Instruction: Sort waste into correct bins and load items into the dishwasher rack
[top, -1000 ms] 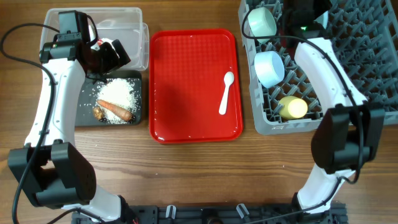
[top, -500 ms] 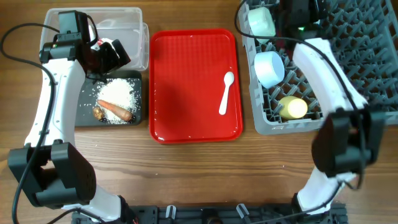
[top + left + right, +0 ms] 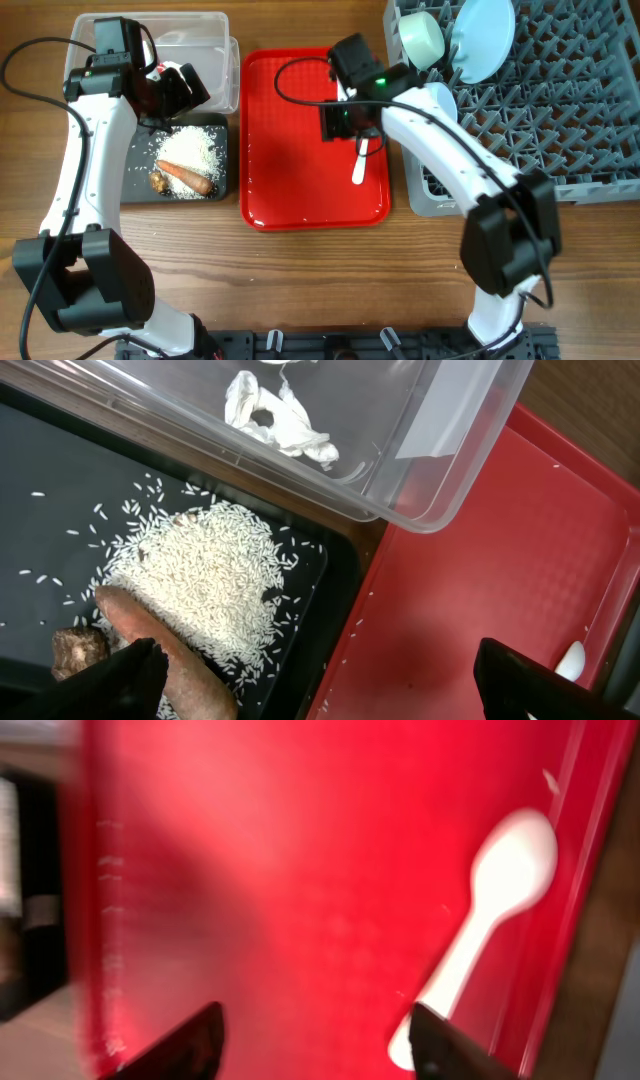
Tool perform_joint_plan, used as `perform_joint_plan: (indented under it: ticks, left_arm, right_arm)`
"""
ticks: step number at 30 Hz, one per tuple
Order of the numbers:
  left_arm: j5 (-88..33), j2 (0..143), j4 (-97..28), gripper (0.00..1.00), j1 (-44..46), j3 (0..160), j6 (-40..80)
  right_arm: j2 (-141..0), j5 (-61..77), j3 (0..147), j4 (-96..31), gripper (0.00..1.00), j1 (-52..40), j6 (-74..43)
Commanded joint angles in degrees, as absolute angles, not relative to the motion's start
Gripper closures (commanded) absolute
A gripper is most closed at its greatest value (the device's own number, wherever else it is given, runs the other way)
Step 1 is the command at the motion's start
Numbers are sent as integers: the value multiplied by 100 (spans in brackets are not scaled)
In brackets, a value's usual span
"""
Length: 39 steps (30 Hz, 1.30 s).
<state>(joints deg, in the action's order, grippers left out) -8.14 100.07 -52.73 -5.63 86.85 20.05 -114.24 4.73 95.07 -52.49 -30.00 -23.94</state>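
The spoon's handle slants outside the open fingers of my right gripper, so next I align them with the spoon and close them around its wide end.
A white spoon lies on the right side of the flat red tray. My right gripper hovers open over the tray, and the spoon's handle end is just beside its right finger. In the grey dishwasher rack a pale blue plate stands next to a mint bowl. My left gripper hangs open and empty over the black bin, which holds rice, a carrot stick and a brown lump. Crumpled tissue lies in the clear bin.
The right arm stretches from the front edge across the rack's left corner and hides what stands there. The clear bin's corner overhangs the gap between black bin and tray. A few rice grains lie scattered on the tray's left edge.
The right arm has swung from the back of the rack leftward over the red tray, and the plate now shows standing in the rack. The left arm has not moved.
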Motion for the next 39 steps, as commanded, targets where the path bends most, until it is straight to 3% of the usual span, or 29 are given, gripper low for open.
perform_joint_plan:
  ticks: [1, 10, 25, 28, 31, 33, 37, 39]
  left_arm:
    - [-781, 9944, -5260, 0, -554, 8707, 1977]
    - [-781, 9944, -5260, 0, -554, 8707, 1977]
    - [-781, 9944, -5260, 0, -554, 8707, 1977]
    - [-781, 9944, -5260, 0, -554, 8707, 1977]
    - [-781, 9944, -5260, 0, -554, 8707, 1977]
    - [-781, 9944, -5260, 0, -554, 8707, 1977]
    - [-781, 9944, -5260, 0, -554, 8707, 1977]
    - [-781, 9944, -5260, 0, -554, 8707, 1977]
  right_arm:
    - [-12014, -469, 9498, -5448, 46, -3000, -3223]
    - [-12436, -1553, 9308, -4960, 56, -2998, -3465]
    - [-12807, -1564, 9306, -4659, 63, -2724, -3500]
    - [-12807, -1564, 9306, -4458, 71, -2724, -3450]
    - [-12807, -1564, 9306, -4303, 92, -2724, -3446]
    - [-12807, -1562, 9306, -4303, 96, -2724, -3435]
    - [-12807, -1503, 9306, -4298, 96, -2724, -3293]
    - [-12807, -1616, 9306, -4287, 55, -2700, -3297]
